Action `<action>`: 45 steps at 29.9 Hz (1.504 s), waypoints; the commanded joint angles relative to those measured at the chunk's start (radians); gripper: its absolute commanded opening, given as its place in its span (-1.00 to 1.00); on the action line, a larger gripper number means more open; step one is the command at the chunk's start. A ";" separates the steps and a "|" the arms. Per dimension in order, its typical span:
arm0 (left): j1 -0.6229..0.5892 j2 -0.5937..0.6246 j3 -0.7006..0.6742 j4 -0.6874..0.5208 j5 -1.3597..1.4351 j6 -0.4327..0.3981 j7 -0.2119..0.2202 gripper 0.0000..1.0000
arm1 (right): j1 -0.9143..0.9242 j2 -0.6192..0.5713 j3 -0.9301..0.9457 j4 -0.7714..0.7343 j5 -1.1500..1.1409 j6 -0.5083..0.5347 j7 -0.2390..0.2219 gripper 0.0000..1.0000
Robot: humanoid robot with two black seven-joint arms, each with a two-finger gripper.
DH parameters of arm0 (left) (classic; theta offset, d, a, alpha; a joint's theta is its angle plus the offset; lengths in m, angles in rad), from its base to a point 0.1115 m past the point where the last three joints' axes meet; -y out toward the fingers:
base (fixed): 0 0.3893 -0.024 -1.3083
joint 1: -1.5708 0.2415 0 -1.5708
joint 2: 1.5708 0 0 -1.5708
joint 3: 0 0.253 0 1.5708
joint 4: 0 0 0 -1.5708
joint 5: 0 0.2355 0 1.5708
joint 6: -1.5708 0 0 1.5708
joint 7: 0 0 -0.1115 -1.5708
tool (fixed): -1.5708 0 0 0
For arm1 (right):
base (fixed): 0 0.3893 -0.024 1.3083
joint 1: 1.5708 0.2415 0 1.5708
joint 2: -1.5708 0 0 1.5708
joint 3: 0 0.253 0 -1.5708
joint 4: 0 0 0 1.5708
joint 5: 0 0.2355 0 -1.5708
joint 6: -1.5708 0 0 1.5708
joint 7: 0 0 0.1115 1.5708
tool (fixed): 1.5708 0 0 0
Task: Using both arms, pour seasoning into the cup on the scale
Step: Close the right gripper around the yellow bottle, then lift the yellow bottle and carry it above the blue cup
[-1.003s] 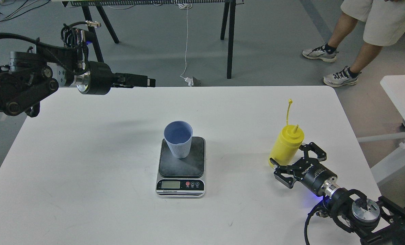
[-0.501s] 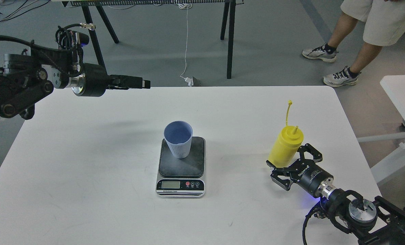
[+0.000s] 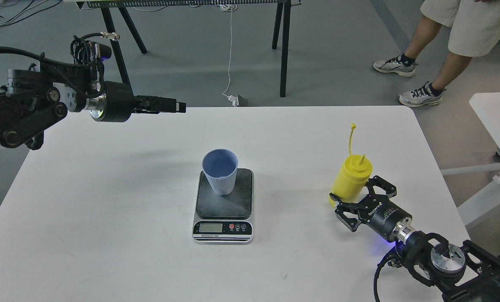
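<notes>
I expect the strap (image 3: 350, 143) to swing out in an arc beside the nozzle when I tip the yellow seasoning bottle, since the cap strap's top end (image 3: 353, 126) is free.
The yellow seasoning bottle (image 3: 350, 178) stands upright on the white table at the right, its cap strap sticking up. My right gripper (image 3: 356, 191) is open, with its fingers on either side of the bottle's lower body; I cannot tell if they touch it. The light-blue ribbed cup (image 3: 220, 172) stands on the back of the scale (image 3: 224, 207) in the middle of the table. My left gripper (image 3: 178, 107) is held high over the table's far left edge, pointing right. It is seen edge-on as a thin dark bar, far from the cup.
The white table (image 3: 107, 209) has bare surface left of the scale and between the scale and the bottle. A person's legs (image 3: 434, 63) stand on the floor at the back right. Another white table (image 3: 495, 113) is at the right edge. Black trestle legs (image 3: 284, 46) stand behind.
My right gripper has crept left and forward around the bottle's base, and the bottle has shifted slightly left. My left arm drew back left, then dipped a little.
</notes>
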 commanded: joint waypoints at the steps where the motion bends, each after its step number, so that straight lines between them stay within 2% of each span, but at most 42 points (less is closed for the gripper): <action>1: 0.004 0.001 -0.002 0.000 0.000 0.000 0.000 0.99 | 0.000 0.002 0.000 0.000 0.000 0.000 0.000 -0.49; 4: 0.004 0.001 -0.002 0.000 -0.002 0.000 0.000 0.99 | 0.000 0.002 0.002 0.001 0.000 0.000 0.002 -0.79; 8: 0.004 0.002 -0.002 0.000 -0.005 0.000 0.000 0.99 | 0.029 0.002 0.002 0.001 0.000 0.000 0.011 -0.89; 14: 0.005 0.002 -0.009 0.000 -0.012 0.000 0.000 0.99 | 0.176 -0.015 0.000 0.006 -0.037 0.000 0.025 -0.90; 21: 0.025 0.005 -0.012 0.003 -0.063 0.000 0.000 0.99 | 0.405 -0.028 -0.006 0.038 -0.259 0.000 0.029 -0.90; 28: 0.059 0.046 -0.011 0.005 -0.164 0.000 0.000 0.99 | 0.627 -0.018 -0.141 0.031 -0.503 -0.035 0.048 -0.90; 34: 0.110 0.073 -0.011 0.017 -0.235 0.000 0.000 0.99 | 0.703 -0.012 -0.154 0.032 -0.710 -0.101 0.082 -0.90; 40: 0.165 0.073 -0.012 0.055 -0.278 0.000 0.000 0.99 | 0.741 0.047 -0.153 0.043 -0.966 -0.111 0.086 -0.90; 45: 0.186 0.071 -0.012 0.055 -0.287 0.000 0.000 0.99 | 0.756 0.084 -0.156 0.057 -1.142 -0.119 0.108 -0.90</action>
